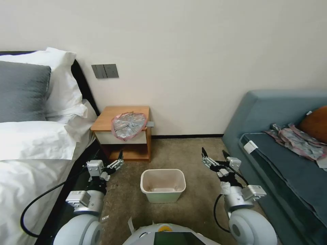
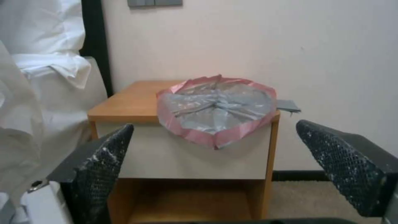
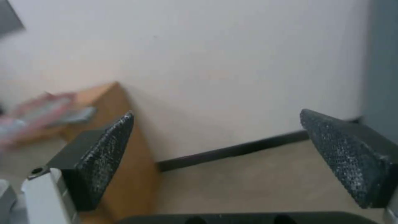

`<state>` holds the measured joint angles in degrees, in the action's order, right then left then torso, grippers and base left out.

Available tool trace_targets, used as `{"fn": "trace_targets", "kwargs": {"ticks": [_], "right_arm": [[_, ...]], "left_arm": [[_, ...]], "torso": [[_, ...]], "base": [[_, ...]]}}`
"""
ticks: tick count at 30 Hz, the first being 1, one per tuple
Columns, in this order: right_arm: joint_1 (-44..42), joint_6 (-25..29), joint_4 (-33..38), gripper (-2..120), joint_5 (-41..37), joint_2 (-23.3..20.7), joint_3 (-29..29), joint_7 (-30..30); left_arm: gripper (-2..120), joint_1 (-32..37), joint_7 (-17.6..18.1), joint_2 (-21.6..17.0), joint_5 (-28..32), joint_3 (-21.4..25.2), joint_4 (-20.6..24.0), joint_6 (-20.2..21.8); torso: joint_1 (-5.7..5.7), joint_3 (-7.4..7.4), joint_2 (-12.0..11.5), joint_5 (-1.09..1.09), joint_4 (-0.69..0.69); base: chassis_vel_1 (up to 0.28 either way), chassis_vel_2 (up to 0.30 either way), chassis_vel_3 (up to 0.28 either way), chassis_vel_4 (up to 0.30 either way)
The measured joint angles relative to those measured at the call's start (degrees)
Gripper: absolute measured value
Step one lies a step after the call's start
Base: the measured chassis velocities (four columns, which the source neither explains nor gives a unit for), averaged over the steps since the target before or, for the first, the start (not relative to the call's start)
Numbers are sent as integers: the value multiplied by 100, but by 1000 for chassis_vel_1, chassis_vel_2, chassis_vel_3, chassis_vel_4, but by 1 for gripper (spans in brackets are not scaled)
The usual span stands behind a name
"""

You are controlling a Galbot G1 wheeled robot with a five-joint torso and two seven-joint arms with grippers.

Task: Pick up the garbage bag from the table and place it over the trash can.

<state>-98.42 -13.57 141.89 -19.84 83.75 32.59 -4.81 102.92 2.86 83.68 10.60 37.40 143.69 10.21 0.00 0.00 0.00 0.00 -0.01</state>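
I expect the whole garbage bag (image 1: pixel 128 126) to come along when I lift the small grey piece (image 1: pixel 150 124), since that piece meets the garbage bag's pink edge.
The garbage bag (image 1: pixel 128 125) lies crumpled on the table (image 1: pixel 106 119), grey-silver with a pink edge, drooping over the white drawer front. In the left wrist view the garbage bag (image 2: pixel 215 107) sits straight ahead on the table (image 2: pixel 124 104). The beige trash can (image 1: pixel 162 185) stands on the carpet in front of me, with nothing in it. My left gripper (image 1: pixel 117 160) hovers open, low before the table and left of the can. Its fingers (image 2: pixel 104 158) frame the bag from a distance. To the right of the can, my right gripper (image 1: pixel 214 154) is open and holds nothing.
A bed with white linen (image 1: pixel 30 146) presses close on the left. On the right a blue sofa (image 1: pixel 272 112) carries a wrinkly grey-pink plastic heap (image 1: pixel 296 139). A small grey piece (image 1: pixel 150 124) sticks out at the table's right edge. Carpet (image 1: pixel 190 149) lies between table and can.
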Motion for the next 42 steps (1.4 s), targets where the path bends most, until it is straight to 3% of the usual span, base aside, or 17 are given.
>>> {"fn": "trace_targets", "kwargs": {"ticks": [1,2,4,5,6,9,10,13,22,25,33,42], "right_arm": [[150,-165,-22,100,-998,-113,-31,-135],[150,-165,-22,100,-998,-113,-31,-135],[312,-307,-48,100,-1738,-206,-73,-298],[606,-460,-153,100,-2758,-350,-115,-492],[606,-460,-153,100,-2758,-350,-115,-492],[1135,-525,-473,100,-3928,-581,-182,-571],[1135,-525,-473,100,-3928,-581,-182,-571],[1715,-580,-985,100,-4926,-841,-307,-552],[2921,-578,-2213,100,-5933,-1052,-877,-779],[3629,-511,-2841,100,-6425,-888,-1293,-898],[4641,-490,-4130,100,-6666,-526,-1904,-766],[5741,-489,-5479,100,-7201,4,-2148,-595]], "left_arm": [[100,2,32,14,12,-12,-8,-15],[100,2,32,14,12,-12,-8,-15],[100,5,43,15,14,-19,-13,-32],[100,8,52,5,15,-16,-19,-48],[100,8,52,5,15,-16,-19,-48],[100,48,58,-1,18,-12,-26,-58],[100,48,58,-1,18,-12,-26,-58],[100,110,59,-16,18,-42,-31,-99],[100,222,55,-61,0,-36,-37,-200],[100,309,47,33,-2,-23,-39,-232],[100,435,44,99,-30,13,-42,-277],[100,563,41,244,-119,56,-44,-334]], "torso": [[0,0,0,0,0],[0,0,0,0,0],[0,0,0,0,0],[0,0,0,0,0],[0,0,0,0,0],[0,0,0,0,1],[0,0,0,0,1],[0,0,0,1,1],[0,1,0,1,1],[1,0,0,1,2],[1,1,-1,0,0],[1,0,0,-1,1]], "base": [[0,0,0,0],[0,0,0,0],[0,0,0,0],[0,0,0,0],[0,0,0,0],[0,0,0,0],[0,0,0,0],[0,0,0,0],[0,0,0,0],[0,0,0,0],[0,0,0,0],[0,0,0,0]]}}
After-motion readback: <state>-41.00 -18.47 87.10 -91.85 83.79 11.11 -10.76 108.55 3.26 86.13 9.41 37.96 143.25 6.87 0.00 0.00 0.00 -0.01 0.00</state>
